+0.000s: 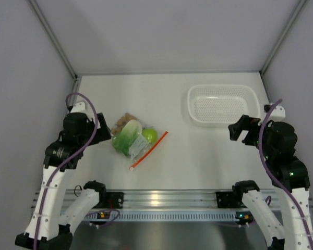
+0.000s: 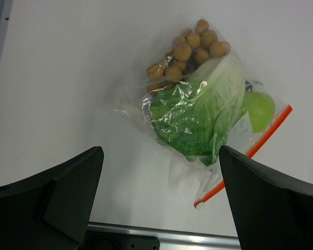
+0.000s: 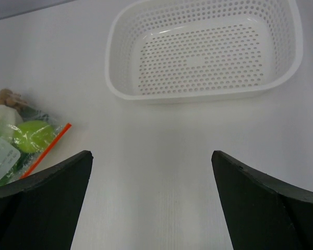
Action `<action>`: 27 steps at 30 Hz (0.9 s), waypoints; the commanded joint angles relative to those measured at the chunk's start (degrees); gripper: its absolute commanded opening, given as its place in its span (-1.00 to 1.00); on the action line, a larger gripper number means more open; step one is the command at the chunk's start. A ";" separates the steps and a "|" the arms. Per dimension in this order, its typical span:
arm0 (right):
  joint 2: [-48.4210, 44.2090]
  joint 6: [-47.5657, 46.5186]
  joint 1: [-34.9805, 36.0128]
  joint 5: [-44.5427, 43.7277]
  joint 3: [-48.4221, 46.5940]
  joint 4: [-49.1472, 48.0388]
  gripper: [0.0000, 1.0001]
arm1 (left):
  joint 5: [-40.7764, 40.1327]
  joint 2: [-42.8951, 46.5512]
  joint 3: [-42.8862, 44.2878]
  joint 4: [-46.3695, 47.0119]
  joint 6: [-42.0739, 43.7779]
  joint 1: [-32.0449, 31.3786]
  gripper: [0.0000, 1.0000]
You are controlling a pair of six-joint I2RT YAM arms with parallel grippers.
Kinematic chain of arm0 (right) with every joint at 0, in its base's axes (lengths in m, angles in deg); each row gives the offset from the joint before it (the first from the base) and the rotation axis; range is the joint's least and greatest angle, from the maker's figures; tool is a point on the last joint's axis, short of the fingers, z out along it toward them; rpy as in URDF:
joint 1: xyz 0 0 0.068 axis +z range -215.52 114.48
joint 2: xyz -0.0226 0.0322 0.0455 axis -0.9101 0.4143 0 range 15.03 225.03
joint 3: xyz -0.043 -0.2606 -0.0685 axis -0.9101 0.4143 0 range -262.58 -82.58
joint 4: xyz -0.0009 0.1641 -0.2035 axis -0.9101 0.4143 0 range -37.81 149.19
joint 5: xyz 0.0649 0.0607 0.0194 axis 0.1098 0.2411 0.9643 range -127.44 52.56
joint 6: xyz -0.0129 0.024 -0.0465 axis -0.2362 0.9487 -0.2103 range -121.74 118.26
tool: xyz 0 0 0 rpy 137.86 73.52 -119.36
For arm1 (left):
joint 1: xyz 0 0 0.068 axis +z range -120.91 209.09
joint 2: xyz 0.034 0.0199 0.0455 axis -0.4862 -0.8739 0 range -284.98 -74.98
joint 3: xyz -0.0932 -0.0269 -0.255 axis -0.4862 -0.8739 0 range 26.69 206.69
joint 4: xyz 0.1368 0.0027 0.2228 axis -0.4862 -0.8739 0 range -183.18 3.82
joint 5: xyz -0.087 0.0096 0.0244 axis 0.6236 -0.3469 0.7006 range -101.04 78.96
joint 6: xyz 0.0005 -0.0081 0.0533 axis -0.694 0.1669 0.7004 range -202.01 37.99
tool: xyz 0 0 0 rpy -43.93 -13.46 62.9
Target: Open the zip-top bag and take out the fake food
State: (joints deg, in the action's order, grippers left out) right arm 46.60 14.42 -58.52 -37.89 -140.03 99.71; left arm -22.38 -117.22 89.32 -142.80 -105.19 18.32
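Note:
The zip strip's near end [image 1: 132,167] lies clear of the lettuce. My left gripper should keep going toward that end and close across the zip strip.
The clear zip-top bag [image 1: 135,140] lies on the white table left of centre, its orange-red zip strip [image 1: 149,150] along its right edge. Inside it I see the fake food: leafy lettuce [image 2: 198,112], a lime-green fruit [image 2: 258,110] and a brown cluster of balls [image 2: 190,49]. My left gripper [image 1: 105,128] hovers just left of the bag, open and holding nothing. My right gripper [image 1: 239,131] is open over bare table to the right, well apart from the bag [image 3: 18,140]. In the left wrist view the bag [image 2: 198,104] lies ahead of the fingers [image 2: 68,182].
A white perforated basket [image 1: 223,103] stands at the back right, also in the right wrist view as the basket [image 3: 203,49] just beyond the fingers. Grey walls enclose the table on three sides. A metal rail [image 1: 167,198] runs along the near edge.

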 commanded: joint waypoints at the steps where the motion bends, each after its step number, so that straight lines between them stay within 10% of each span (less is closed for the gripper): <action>1: 0.24 0.27 0.29 4.14 -0.47 -2.62 0.99 | 5.79 -3.37 2.67 2.21 2.35 -1.97 0.97; 27: -1.07 0.54 0.29 7.04 2.26 -2.70 0.99 | -30.85 -28.32 -1.64 1.95 -9.34 -51.27 0.97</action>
State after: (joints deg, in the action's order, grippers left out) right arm 46.43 15.38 -58.52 -30.85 -138.06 98.58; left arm -47.18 -142.49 87.72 -142.23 -111.33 -30.13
